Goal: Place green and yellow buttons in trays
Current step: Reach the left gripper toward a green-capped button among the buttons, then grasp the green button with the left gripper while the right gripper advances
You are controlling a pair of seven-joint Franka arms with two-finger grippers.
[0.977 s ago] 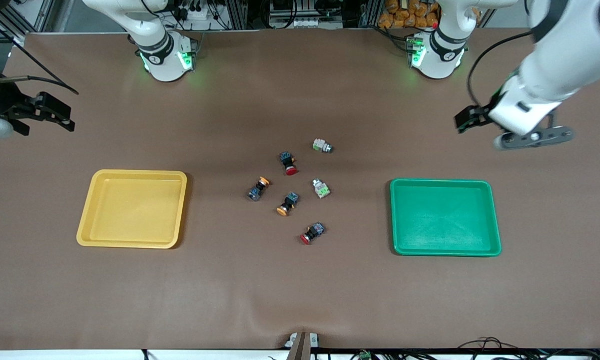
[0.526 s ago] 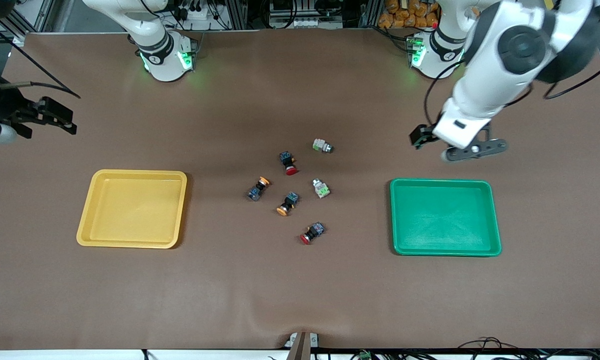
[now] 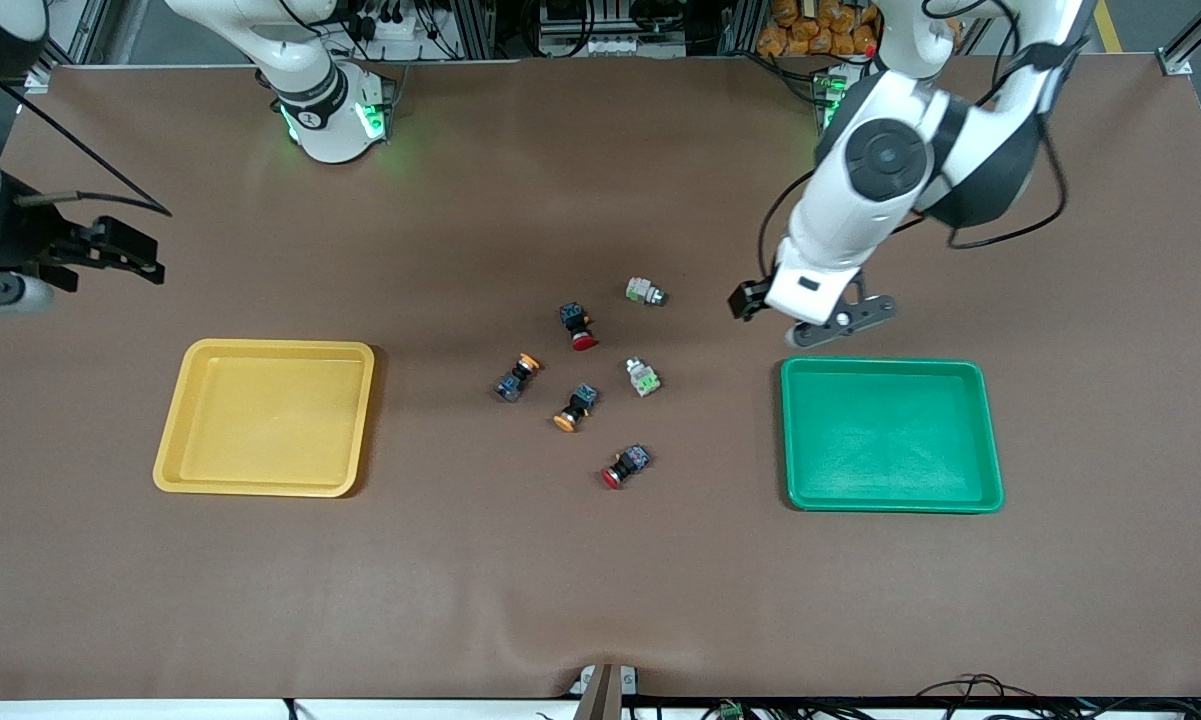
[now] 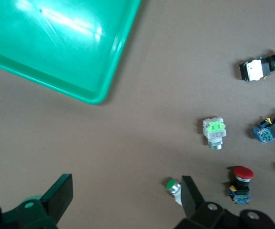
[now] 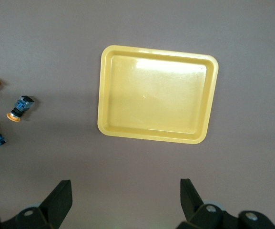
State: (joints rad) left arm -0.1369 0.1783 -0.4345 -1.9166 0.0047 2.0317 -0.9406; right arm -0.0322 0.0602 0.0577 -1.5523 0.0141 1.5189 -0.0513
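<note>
The green button point(image 3: 647, 292) closest to my left gripper is well away from the red-capped switch. I need to go on moving until my open fingers are on both sides of its whitish-grey body point(image 3: 638, 289).
Two whitish-grey green buttons point(image 3: 646, 292) point(image 3: 643, 377) and two yellow-capped buttons point(image 3: 517, 377) point(image 3: 574, 407) lie loose mid-table between the yellow tray point(image 3: 265, 417) and the green tray point(image 3: 890, 435). My left gripper point(image 3: 805, 305) hangs open and empty over the table by the green tray's corner. In the left wrist view point(image 4: 125, 200) one green button point(image 4: 174, 187) lies on the table beside one of its fingers point(image 4: 189, 195), partly hidden by it; the other green button point(image 4: 214, 132) and the green tray point(image 4: 56, 43) show too. My right gripper point(image 3: 20, 265) point(image 5: 125, 198) is open and empty, and its wrist view shows the yellow tray point(image 5: 156, 95).
Two red-capped switches point(image 3: 579, 326) point(image 3: 625, 467) lie among the buttons. Both trays hold nothing. The brown mat is bare around the cluster and toward the front camera. The arm bases stand along the table's edge farthest from the front camera.
My left arm has swung in from its end of the table toward the middle, bringing its gripper beside the green tray's corner. My right gripper has shifted only slightly.
</note>
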